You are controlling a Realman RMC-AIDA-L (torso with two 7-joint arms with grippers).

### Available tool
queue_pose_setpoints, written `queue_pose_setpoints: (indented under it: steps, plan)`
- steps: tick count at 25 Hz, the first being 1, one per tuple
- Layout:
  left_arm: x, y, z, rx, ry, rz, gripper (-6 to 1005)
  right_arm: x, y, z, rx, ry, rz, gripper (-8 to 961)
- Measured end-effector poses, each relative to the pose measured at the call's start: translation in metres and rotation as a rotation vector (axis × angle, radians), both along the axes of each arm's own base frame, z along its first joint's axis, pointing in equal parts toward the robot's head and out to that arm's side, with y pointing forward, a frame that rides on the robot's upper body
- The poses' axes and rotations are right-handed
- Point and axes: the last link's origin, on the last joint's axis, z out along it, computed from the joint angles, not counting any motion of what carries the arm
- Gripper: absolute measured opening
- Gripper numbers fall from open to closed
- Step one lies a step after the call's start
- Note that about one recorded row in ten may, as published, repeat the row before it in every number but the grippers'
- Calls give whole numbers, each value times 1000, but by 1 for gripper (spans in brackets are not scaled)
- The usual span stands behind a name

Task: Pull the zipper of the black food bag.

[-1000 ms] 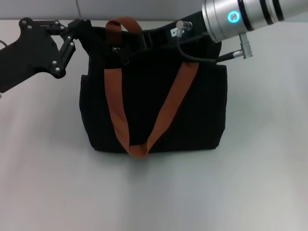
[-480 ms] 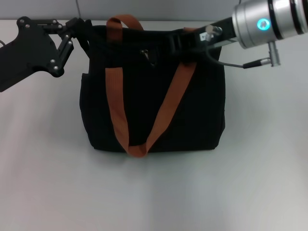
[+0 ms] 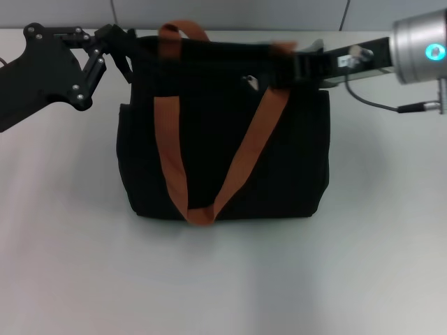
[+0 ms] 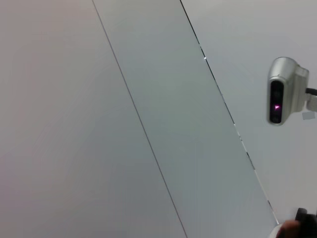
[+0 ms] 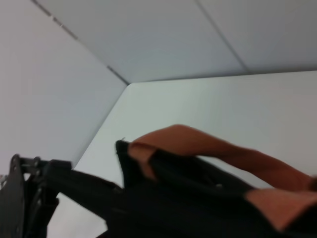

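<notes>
My left gripper is holding the bag's left top corner (image 3: 137, 50), so my right gripper should go on pulling along the zip until it gets to the right top corner (image 3: 316, 47), and then let go.
The black food bag (image 3: 223, 160) stands upright on the white table, with one orange-brown handle (image 3: 171, 153) hanging down its front. The small silver zipper (image 3: 248, 82) lies on the bag's top, right of the middle. My right gripper (image 3: 285, 68) reaches in from the right along the bag's top, just right of the pull tab, and looks shut on the zip. My left gripper (image 3: 120, 42) is shut on the bag's top left corner. The right wrist view shows the bag's top (image 5: 188, 203) and a handle (image 5: 198, 144). The left wrist view shows only a small bit of the bag.
The white table (image 3: 223, 279) spreads out in front of the bag and to both sides. Grey wall panels (image 3: 230, 12) stand behind it. A cable (image 3: 377, 105) hangs from my right arm. A grey camera (image 4: 283, 91) is on my right arm in the left wrist view.
My right gripper has moved to the right along the bag's top, and the silver pull tab has moved right with it. My left gripper stays on the bag's left corner.
</notes>
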Motion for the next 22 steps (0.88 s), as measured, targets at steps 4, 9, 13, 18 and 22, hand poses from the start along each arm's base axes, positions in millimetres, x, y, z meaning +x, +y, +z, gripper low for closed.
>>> queue_pose_setpoints:
  steps: [4,9,13,18,22]
  plan:
    - [0,0,0,2,0,2,97,10,-3,9,19,11,-25,-1]
    - [0,1,0,1,0,4,98,12,-5,13,18,12,-23,-1]
    - [0,1,0,1,-1,3,99,12,-6,14,18,9,-1,-1]
    - [0,1,-1,-1,-1,4,101,11,-9,24,32,68,52,38]
    - [1,1,-1,-1,-2,4,102,17,-16,45,70,217,124,69]
